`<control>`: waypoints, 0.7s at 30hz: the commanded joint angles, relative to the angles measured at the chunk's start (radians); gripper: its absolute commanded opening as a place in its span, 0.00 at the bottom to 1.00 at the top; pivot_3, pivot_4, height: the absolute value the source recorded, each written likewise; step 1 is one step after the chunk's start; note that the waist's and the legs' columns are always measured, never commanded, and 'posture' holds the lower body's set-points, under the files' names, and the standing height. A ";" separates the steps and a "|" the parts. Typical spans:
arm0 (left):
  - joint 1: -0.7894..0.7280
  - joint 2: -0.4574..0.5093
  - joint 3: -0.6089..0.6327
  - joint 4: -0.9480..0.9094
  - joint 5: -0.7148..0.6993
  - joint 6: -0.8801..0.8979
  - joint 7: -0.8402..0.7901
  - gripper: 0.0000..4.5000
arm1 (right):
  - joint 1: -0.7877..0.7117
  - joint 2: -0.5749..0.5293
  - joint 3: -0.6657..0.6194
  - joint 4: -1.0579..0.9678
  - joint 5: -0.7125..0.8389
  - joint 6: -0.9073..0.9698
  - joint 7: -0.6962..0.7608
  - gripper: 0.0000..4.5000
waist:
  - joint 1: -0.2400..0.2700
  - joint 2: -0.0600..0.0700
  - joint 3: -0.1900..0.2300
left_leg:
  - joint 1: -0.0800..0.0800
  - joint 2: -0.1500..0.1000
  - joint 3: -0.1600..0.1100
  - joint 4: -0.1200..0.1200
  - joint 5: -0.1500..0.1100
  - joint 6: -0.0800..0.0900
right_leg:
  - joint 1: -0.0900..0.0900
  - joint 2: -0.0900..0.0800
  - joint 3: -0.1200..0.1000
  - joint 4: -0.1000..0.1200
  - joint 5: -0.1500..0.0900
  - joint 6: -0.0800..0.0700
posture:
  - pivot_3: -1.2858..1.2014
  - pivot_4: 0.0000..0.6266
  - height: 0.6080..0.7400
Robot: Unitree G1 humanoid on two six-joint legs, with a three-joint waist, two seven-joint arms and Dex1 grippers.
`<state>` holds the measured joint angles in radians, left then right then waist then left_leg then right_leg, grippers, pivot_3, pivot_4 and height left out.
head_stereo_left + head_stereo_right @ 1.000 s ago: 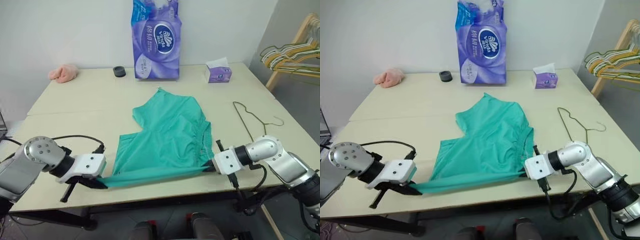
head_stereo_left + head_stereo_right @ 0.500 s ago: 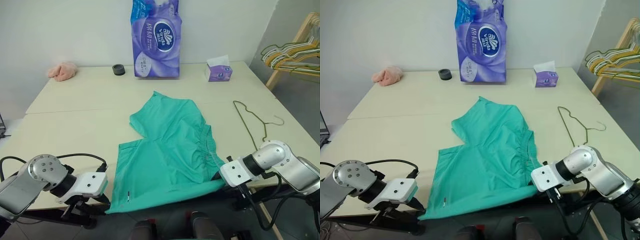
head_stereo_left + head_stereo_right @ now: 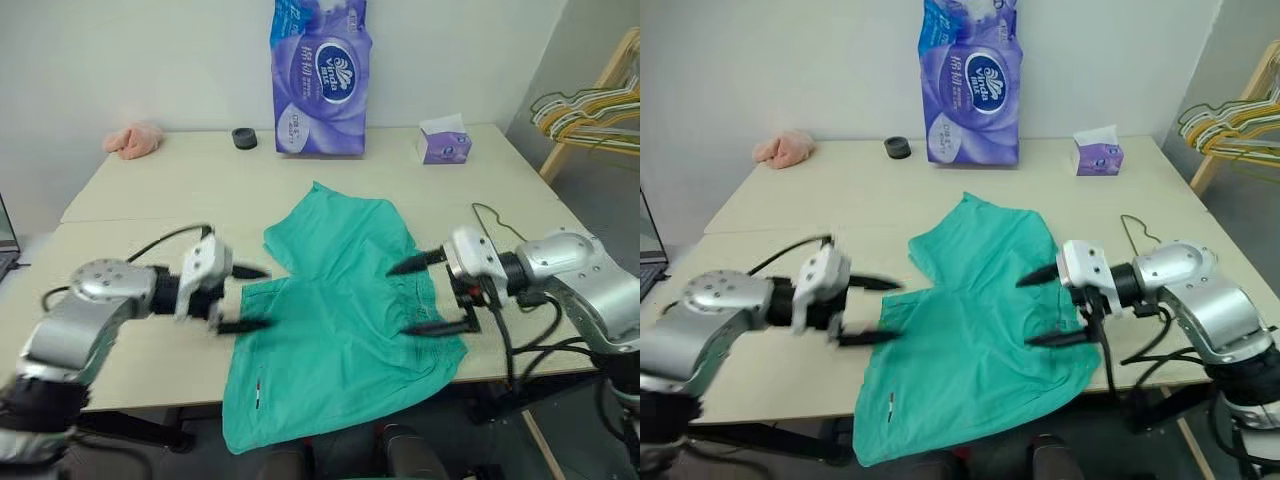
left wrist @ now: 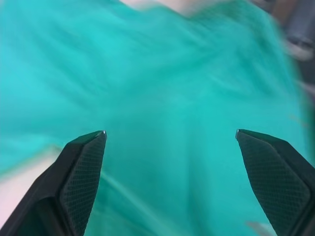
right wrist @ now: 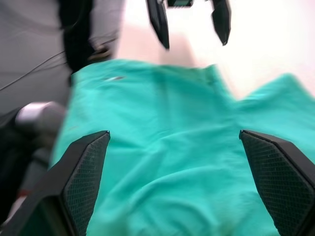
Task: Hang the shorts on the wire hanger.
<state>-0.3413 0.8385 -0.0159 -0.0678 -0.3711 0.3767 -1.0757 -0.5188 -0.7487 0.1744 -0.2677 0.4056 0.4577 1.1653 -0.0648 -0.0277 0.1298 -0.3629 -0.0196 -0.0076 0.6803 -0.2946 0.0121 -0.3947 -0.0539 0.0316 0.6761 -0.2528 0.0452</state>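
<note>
I can see the wire hanger lies clear of the spread shorts point(image 3: 335, 325), so I should keep my right gripper open as it moves toward the hanger point(image 3: 502, 222), then close it on the hanger's wire near its hook.
The teal shorts point(image 3: 340, 310) lie spread on the middle of the table, their near part draping over the front edge. My left gripper point(image 3: 250, 297) hovers open at the cloth's left side, pointing right across it. Facing it from the cloth's right side is my right gripper point(image 3: 412, 298), also open, with nothing between its fingers. In the left wrist view the open left gripper point(image 4: 170, 132) looks onto the shorts point(image 4: 162, 83). In the right wrist view the right gripper point(image 5: 173, 132) looks over the shorts point(image 5: 167, 113) towards the left gripper point(image 5: 189, 19). The olive wire hanger point(image 3: 1137, 228) lies on the table behind my right arm, partly hidden.
A purple tissue pack point(image 3: 320, 75) stands at the table's back. Near it are a small tissue box point(image 3: 443, 145), a black roll point(image 3: 243, 138) and a pink cloth lump point(image 3: 133, 140). A wooden rack with several hangers point(image 3: 590, 105) stands off the far right corner.
Both grippers opened and let go of the shorts' stretched edge, then rose and swung in over the cloth. The shorts slid nearer and now drape over the front edge.
</note>
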 commanded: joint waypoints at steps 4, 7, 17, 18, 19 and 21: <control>-0.045 -0.158 -0.036 0.096 0.141 -0.102 0.195 0.99 | 0.090 0.104 -0.025 0.112 -0.215 -0.113 -0.301 1.00 | 0.005 0.000 0.000 | -0.003 -0.002 0.002 -0.001 0.000 0.000 | -0.003 -0.001 0.002 -0.001 0.001 0.001 | 0.47 0.15 1.00; -0.020 -0.188 -0.033 0.038 0.083 -0.075 0.146 0.99 | 0.136 0.122 -0.086 0.111 -0.197 -0.081 -0.355 1.00 | 0.004 0.000 0.000 | -0.013 -0.002 0.004 0.000 0.000 0.000 | -0.015 -0.002 0.004 0.001 0.002 0.002 | 0.46 0.15 1.00; -0.064 -0.176 -0.054 -0.077 -0.016 0.044 0.037 0.99 | 0.188 0.131 -0.337 0.263 -0.161 -0.008 -0.542 1.00 | -0.001 0.000 0.000 | -0.015 -0.002 0.005 0.000 0.000 0.000 | -0.016 0.001 0.003 0.001 0.002 0.001 | 0.46 0.15 1.00; -0.074 -0.178 -0.062 -0.083 -0.007 0.040 0.038 0.99 | 0.178 0.130 -0.348 0.286 -0.173 -0.007 -0.571 1.00 | -0.003 0.000 0.000 | -0.013 -0.002 0.006 0.000 0.001 0.001 | -0.014 0.001 0.004 0.001 0.002 0.002 | 0.46 0.15 1.00; -0.088 -0.187 -0.067 -0.088 0.000 0.035 0.048 0.99 | 0.161 0.126 -0.358 0.322 -0.191 0.009 -0.612 1.00 | -0.006 0.000 0.000 | -0.011 -0.002 0.006 0.000 0.001 0.001 | -0.012 0.001 0.004 0.001 0.002 0.002 | 0.46 0.15 1.00; -0.119 -0.211 -0.071 -0.091 0.020 0.014 0.079 0.99 | 0.132 0.109 -0.363 0.398 -0.230 -0.001 -0.661 1.00 | -0.012 0.000 0.000 | -0.008 -0.003 0.009 0.000 0.001 0.001 | -0.010 0.001 0.005 0.001 0.003 0.003 | 0.46 0.14 1.00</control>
<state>-0.4277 0.6394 -0.0895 -0.1195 -0.3643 0.4118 -1.0180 -0.3522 -0.6189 -0.1563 0.1010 0.2057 0.4658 0.5503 -0.0763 -0.0275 0.1295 -0.3700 -0.0225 0.0024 0.6806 -0.2933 0.0138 -0.4041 -0.0525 0.0372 0.6769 -0.2494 0.0486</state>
